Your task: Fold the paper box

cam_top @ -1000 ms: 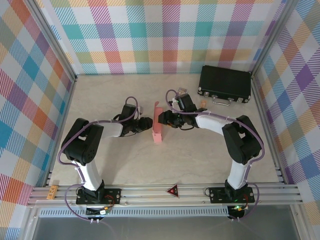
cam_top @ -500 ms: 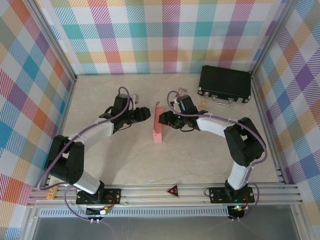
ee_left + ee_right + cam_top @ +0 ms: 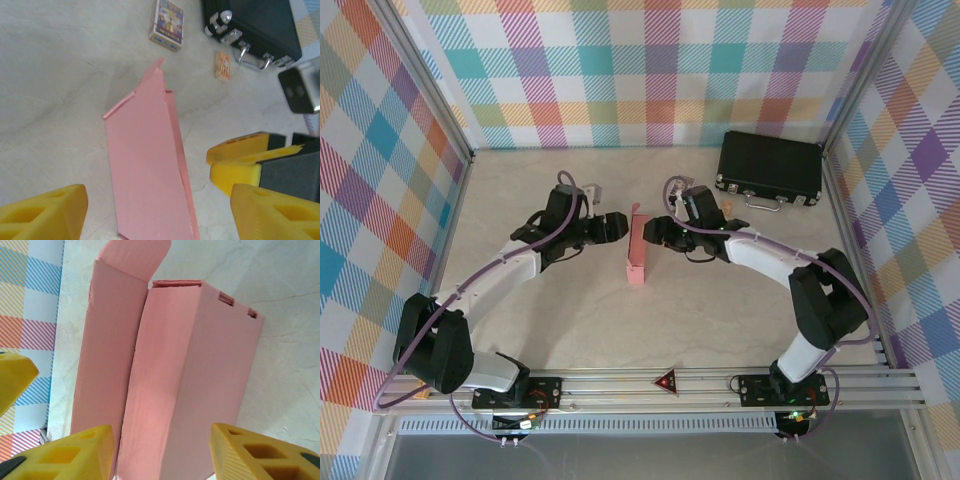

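The robot's grippers face the long sides of the paper box, but the flap is at the paper box's far end [image 3: 636, 209], so the left gripper should turn the paper box crosswise [image 3: 637, 242] first.
The salmon-pink paper box [image 3: 636, 252] stands on a long edge at the middle of the table, with a flap sticking up at its far end. My left gripper [image 3: 616, 228] is open just to its left. In the left wrist view the paper box [image 3: 147, 170] lies ahead between the wide-spread fingers of the left gripper [image 3: 160, 220]. My right gripper [image 3: 651, 234] is close against the box's right side. In the right wrist view the paper box [image 3: 185, 365] and its loose side flap [image 3: 107, 345] face the right gripper [image 3: 165, 452], which is open with a fingertip at each side.
A black hard case [image 3: 770, 167] with a handle lies at the back right, also seen as the black hard case [image 3: 250, 25]. A printed card packet [image 3: 166, 25] and a small orange tag [image 3: 222, 66] lie between it and the box. Checked walls enclose the table.
The left arm has lifted its gripper well up, still at the box's left side. The right gripper shifted slightly back. The box stayed put.
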